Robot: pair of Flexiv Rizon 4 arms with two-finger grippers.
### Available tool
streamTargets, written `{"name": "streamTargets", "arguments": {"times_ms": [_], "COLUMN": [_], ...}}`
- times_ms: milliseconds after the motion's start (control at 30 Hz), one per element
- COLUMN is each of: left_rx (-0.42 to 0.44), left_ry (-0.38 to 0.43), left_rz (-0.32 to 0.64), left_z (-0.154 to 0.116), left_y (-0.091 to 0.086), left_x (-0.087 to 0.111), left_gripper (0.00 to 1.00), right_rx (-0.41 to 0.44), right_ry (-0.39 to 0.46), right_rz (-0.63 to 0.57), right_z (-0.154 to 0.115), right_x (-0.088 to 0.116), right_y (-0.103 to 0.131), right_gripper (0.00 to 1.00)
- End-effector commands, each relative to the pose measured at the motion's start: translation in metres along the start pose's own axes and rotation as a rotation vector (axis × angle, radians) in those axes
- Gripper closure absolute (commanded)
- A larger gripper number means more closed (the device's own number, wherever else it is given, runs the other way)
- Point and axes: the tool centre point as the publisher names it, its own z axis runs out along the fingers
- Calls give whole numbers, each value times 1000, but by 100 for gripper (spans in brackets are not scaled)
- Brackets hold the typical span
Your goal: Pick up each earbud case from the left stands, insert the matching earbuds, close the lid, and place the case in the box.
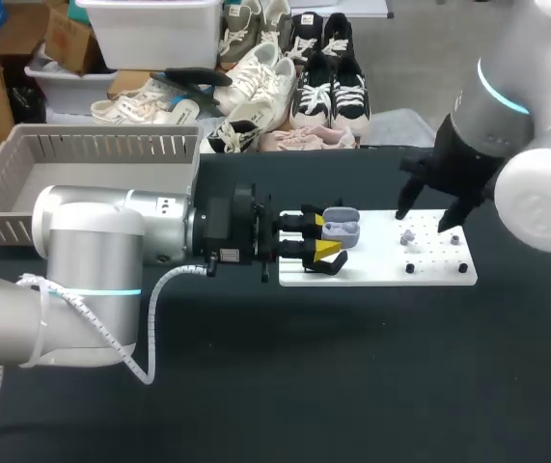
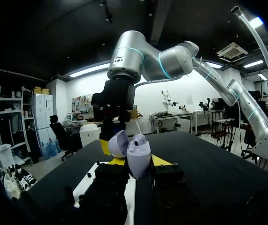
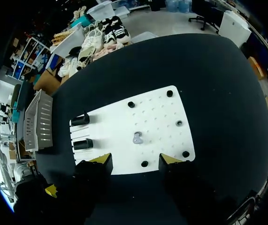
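The lavender earbud [image 3: 137, 138] is standing opposite an empty grey peg [image 3: 179, 123], so it will come off a hidden peg of the same kind when I lift it.
My left gripper [image 1: 318, 236] is shut on a lavender earbud case [image 1: 343, 230], held just above the left end of the white board [image 1: 381, 268]. In the left wrist view the case [image 2: 138, 159] stands upright between the yellow tips with its lid [image 2: 118, 143] open and one earbud [image 2: 140, 139] seated inside. A loose lavender earbud [image 3: 137, 138] lies near the board's middle, also seen in the head view [image 1: 408, 236]. My right gripper [image 3: 136, 160] hangs open above the board [image 3: 124, 140], the earbud ahead of its fingers. In the head view this gripper [image 1: 426, 214] is over the board's right part.
Two black stands [image 3: 82, 132] sit at the board's left end, and small black pegs [image 3: 179, 123] dot its right part. A grey slatted basket [image 1: 92, 154] stands at the table's back left. The tabletop is black.
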Motion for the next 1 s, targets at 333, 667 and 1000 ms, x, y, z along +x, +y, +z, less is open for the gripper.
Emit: {"name": "streamTargets", "arguments": {"times_ms": [333,667,1000], "left_rx": [-1,-1,-1], "left_ry": [-2,-2,-2], "left_rz": [1,1,1], "left_z": [0,0,0], "left_y": [0,0,0], "left_x": [1,1,1], "left_gripper": [100,100,100], "right_rx": [-18,-14,-27], "right_ry": [2,11,10], "right_rz": [20,39,55], "right_z": [22,36,45], "right_x": [5,0,-6], "right_y": [-1,-1,0], "right_gripper": [52,55,57]}}
